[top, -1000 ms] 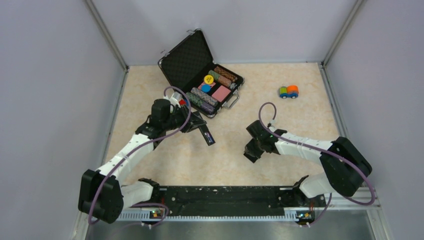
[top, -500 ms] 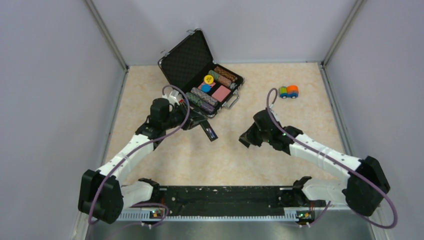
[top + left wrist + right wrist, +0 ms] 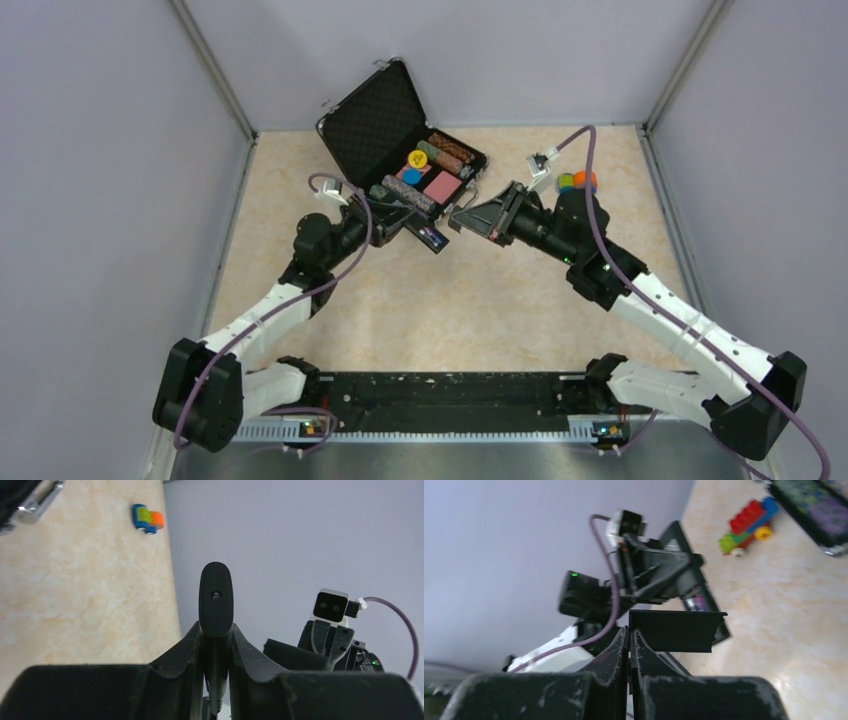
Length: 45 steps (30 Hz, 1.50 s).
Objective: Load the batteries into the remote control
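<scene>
My right gripper pinches the cover (image 3: 644, 628) by one end and it juts out at an angle, so I should bring its free end to the remote's open battery bay next to fit it on.
My left gripper (image 3: 410, 228) is shut on the black remote control (image 3: 428, 237) and holds it in the air in front of the poker chip case. In the left wrist view the remote (image 3: 216, 597) stands end-on between my fingers (image 3: 245, 650). A purple battery (image 3: 437, 241) shows in its open back, and also in the right wrist view (image 3: 697, 602). The dark battery cannot be made out. My right gripper (image 3: 497, 220) is shut on the flat black cover piece (image 3: 674, 630), held just right of the remote, facing it.
An open black case (image 3: 372, 120) of poker chips stands at the back, just behind both grippers. A small coloured toy car (image 3: 577, 181) sits at the back right, behind the right arm. Grey walls close in the table.
The right arm has swung up and far back-left with the cover, close to the remote. The left arm has lifted the remote and moved it a little back and right, towards the case.
</scene>
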Each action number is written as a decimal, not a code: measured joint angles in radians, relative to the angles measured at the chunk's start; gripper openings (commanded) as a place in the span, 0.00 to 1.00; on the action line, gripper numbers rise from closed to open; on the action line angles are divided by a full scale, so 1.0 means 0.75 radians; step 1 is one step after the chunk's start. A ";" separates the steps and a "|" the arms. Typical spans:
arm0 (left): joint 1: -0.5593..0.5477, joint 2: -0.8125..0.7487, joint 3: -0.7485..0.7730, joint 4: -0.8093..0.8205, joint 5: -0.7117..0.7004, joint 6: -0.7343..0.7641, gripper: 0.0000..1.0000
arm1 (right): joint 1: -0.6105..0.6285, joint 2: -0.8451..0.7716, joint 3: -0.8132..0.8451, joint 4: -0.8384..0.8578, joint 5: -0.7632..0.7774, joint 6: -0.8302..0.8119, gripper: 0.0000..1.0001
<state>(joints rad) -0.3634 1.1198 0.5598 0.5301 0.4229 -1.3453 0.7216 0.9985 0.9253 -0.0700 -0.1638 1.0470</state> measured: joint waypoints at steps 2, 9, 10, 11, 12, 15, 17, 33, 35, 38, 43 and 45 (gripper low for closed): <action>-0.035 0.004 -0.014 0.113 -0.045 -0.065 0.00 | 0.000 0.018 0.028 0.123 -0.092 0.007 0.00; -0.131 0.009 -0.016 0.369 -0.168 -0.185 0.00 | 0.000 0.088 0.099 0.400 -0.255 0.125 0.00; -0.137 0.009 -0.016 0.391 -0.183 -0.200 0.00 | 0.000 0.093 0.100 0.426 -0.269 0.148 0.00; -0.139 0.009 -0.016 0.404 -0.196 -0.211 0.00 | 0.000 0.097 0.100 0.448 -0.278 0.174 0.00; -0.143 0.009 -0.016 0.419 -0.210 -0.226 0.00 | 0.000 0.099 0.100 0.466 -0.285 0.197 0.00; -0.149 -0.005 -0.016 0.433 -0.245 -0.261 0.00 | 0.005 0.102 0.098 0.519 -0.292 0.260 0.00; -0.154 -0.025 -0.016 0.428 -0.261 -0.275 0.00 | 0.011 0.102 0.095 0.546 -0.287 0.287 0.00; -0.173 -0.121 -0.016 0.337 -0.306 -0.354 0.00 | 0.092 0.226 0.092 0.656 -0.176 0.381 0.00; -0.173 -0.121 -0.016 0.335 -0.308 -0.363 0.00 | 0.099 0.234 0.092 0.656 -0.164 0.388 0.00; -0.173 -0.121 -0.016 0.323 -0.313 -0.369 0.00 | 0.108 0.235 0.092 0.659 -0.146 0.391 0.00; -0.173 -0.121 -0.016 0.311 -0.318 -0.373 0.00 | 0.118 0.236 0.075 0.666 -0.120 0.393 0.00; -0.174 -0.121 -0.016 0.308 -0.321 -0.374 0.00 | 0.119 0.238 0.061 0.662 -0.111 0.399 0.00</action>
<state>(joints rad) -0.4938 1.0294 0.5476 0.7609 0.1818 -1.6257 0.8108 1.1767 0.9710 0.4267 -0.2474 1.3460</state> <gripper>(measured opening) 0.241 0.005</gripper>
